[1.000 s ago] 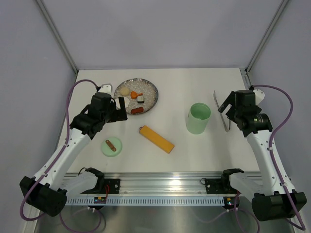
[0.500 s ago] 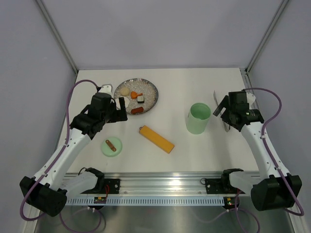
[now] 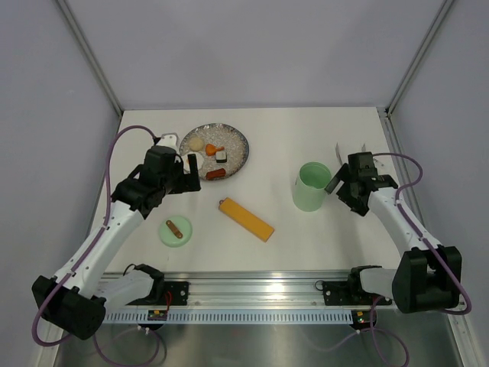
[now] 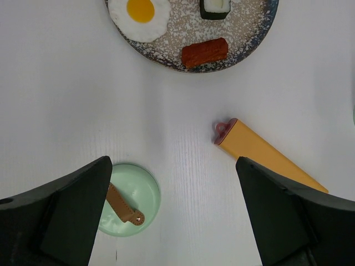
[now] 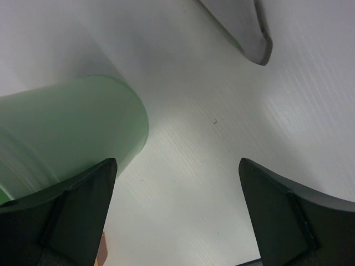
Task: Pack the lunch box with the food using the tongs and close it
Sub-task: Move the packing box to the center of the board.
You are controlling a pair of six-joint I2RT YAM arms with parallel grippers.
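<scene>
My right gripper should first push the lunch box farther toward the center of the board and only then pull the tongs toward my left gripper, because the tongs lie far [image 3: 338, 153] from my left gripper.
The mint-green lunch box [image 3: 312, 186] stands open and upright right of the table's centre, and its wall [image 5: 66, 133] fills the left of the right wrist view. Its round green lid [image 3: 175, 229] with a brown handle lies flat at the front left [image 4: 130, 194]. On the speckled plate [image 3: 238, 150] lies the food: a cream egg piece [image 4: 140, 14], an orange piece [image 3: 215, 149], a black-and-white roll [image 4: 215, 6] and a reddish-brown sausage [image 4: 204, 52]. One grey end of the tongs [image 5: 244, 33] shows; my right arm hides most of them. My left gripper [image 3: 192, 174] hangs open beside the plate. My right gripper [image 3: 341, 191] is open, empty, just right of the lunch box.
A long orange-yellow bar [image 3: 245, 219] lies diagonally between the lid and the lunch box, also in the left wrist view [image 4: 266, 158]. Metal frame posts rise at the back corners. The arms' base rail [image 3: 244, 294] runs along the near edge.
My right arm has swung left and down toward the lunch box, and now covers most of the tongs. The left arm has not moved.
</scene>
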